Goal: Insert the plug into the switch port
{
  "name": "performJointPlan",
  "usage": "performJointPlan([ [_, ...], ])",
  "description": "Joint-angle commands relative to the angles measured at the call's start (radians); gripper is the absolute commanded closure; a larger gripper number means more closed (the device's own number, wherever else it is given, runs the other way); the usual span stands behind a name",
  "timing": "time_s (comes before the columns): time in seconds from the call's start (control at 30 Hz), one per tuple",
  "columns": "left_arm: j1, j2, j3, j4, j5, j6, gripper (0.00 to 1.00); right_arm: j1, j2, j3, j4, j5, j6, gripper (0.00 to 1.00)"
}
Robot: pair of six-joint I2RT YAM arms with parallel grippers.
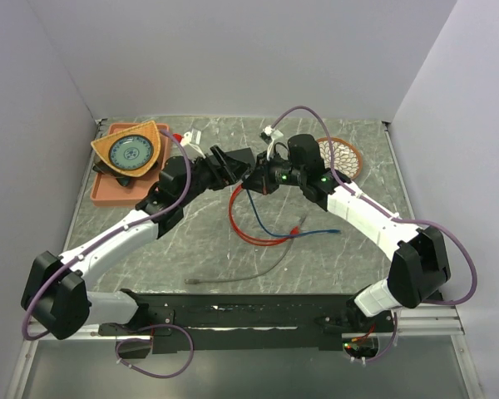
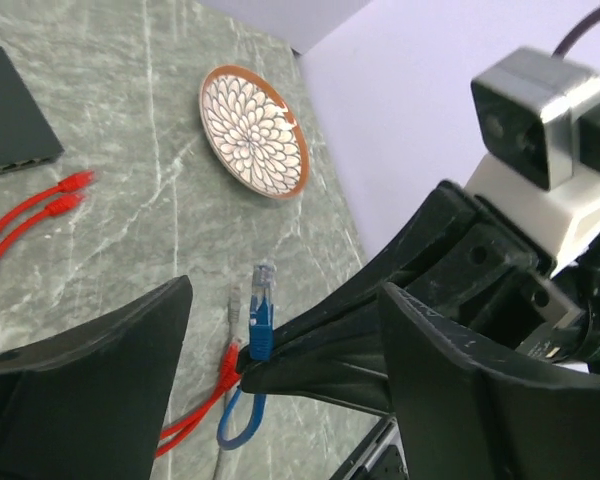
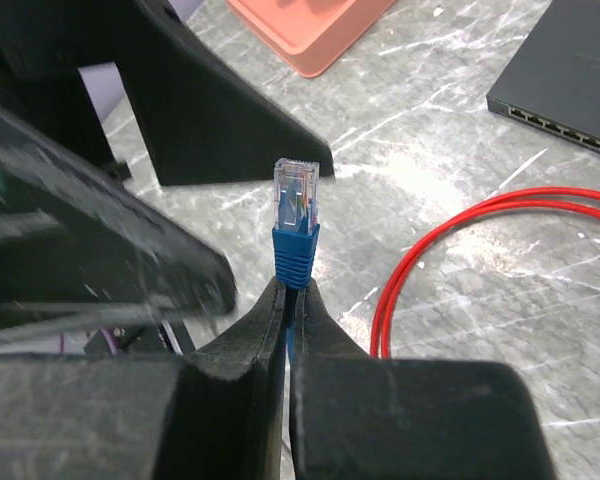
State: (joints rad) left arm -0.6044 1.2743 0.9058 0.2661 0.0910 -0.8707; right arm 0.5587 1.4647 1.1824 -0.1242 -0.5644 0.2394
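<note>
My right gripper is pinching the blue cable (image 3: 295, 284) below its boot. My left gripper should hold the plug (image 3: 296, 195) steady while my right one opens and moves its grip.
My right gripper (image 3: 295, 285) is shut on a blue cable just below its blue boot, and the clear-tipped plug (image 3: 296, 200) stands up above the fingertips. The plug also shows in the left wrist view (image 2: 262, 315), held off the table. My left gripper (image 2: 287, 290) is open, one finger on each side of the plug and the right fingers. The flat black switch (image 3: 570, 60) lies on the table, its row of ports (image 3: 560, 125) facing the red cable. Its corner shows in the left wrist view (image 2: 5, 105). In the top view both grippers (image 1: 245, 170) meet mid-table and partly hide the switch.
A red cable (image 1: 254, 234), the loose blue cable (image 1: 320, 231) and a grey cable (image 1: 241, 274) lie in front of the grippers. A pink tray (image 1: 108, 193) with a teal plate (image 1: 133, 150) on a woven basket is back left. A patterned plate (image 1: 348, 158) is back right. Walls close three sides.
</note>
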Motion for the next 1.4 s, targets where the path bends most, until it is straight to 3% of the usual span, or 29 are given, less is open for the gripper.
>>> performJointPlan([
  [0.0, 0.008, -0.047, 0.039, -0.005, -0.042, 0.029, 0.19, 0.0, -0.066, -0.01, -0.014, -0.008, -0.069, 1.0],
  [0.3, 0.018, -0.056, -0.007, 0.073, 0.082, 0.053, 0.28, 0.001, -0.096, -0.029, -0.014, -0.101, -0.12, 1.0],
  [0.57, 0.018, -0.032, -0.007, 0.11, 0.174, 0.052, 0.41, 0.001, -0.078, -0.012, -0.005, -0.123, -0.098, 1.0],
  [0.63, 0.018, -0.024, -0.008, 0.119, 0.188, 0.049, 0.49, 0.0, -0.079, -0.012, -0.002, -0.124, -0.094, 1.0],
  [1.07, 0.018, 0.01, -0.011, 0.127, 0.211, 0.053, 0.53, -0.008, -0.112, -0.033, 0.029, -0.107, -0.06, 1.0],
  [1.17, 0.018, 0.007, -0.018, 0.136, 0.213, 0.053, 0.7, -0.006, -0.106, -0.032, 0.021, -0.112, -0.065, 1.0],
  [1.2, 0.018, 0.005, -0.016, 0.133, 0.208, 0.052, 0.85, -0.006, -0.103, -0.032, 0.02, -0.114, -0.068, 1.0],
  [1.27, 0.018, 0.008, -0.012, 0.124, 0.205, 0.05, 0.99, -0.005, -0.101, -0.03, 0.015, -0.114, -0.071, 1.0],
  [1.37, 0.018, 0.011, -0.007, 0.117, 0.196, 0.041, 0.99, -0.005, -0.104, -0.03, 0.012, -0.092, -0.065, 1.0],
])
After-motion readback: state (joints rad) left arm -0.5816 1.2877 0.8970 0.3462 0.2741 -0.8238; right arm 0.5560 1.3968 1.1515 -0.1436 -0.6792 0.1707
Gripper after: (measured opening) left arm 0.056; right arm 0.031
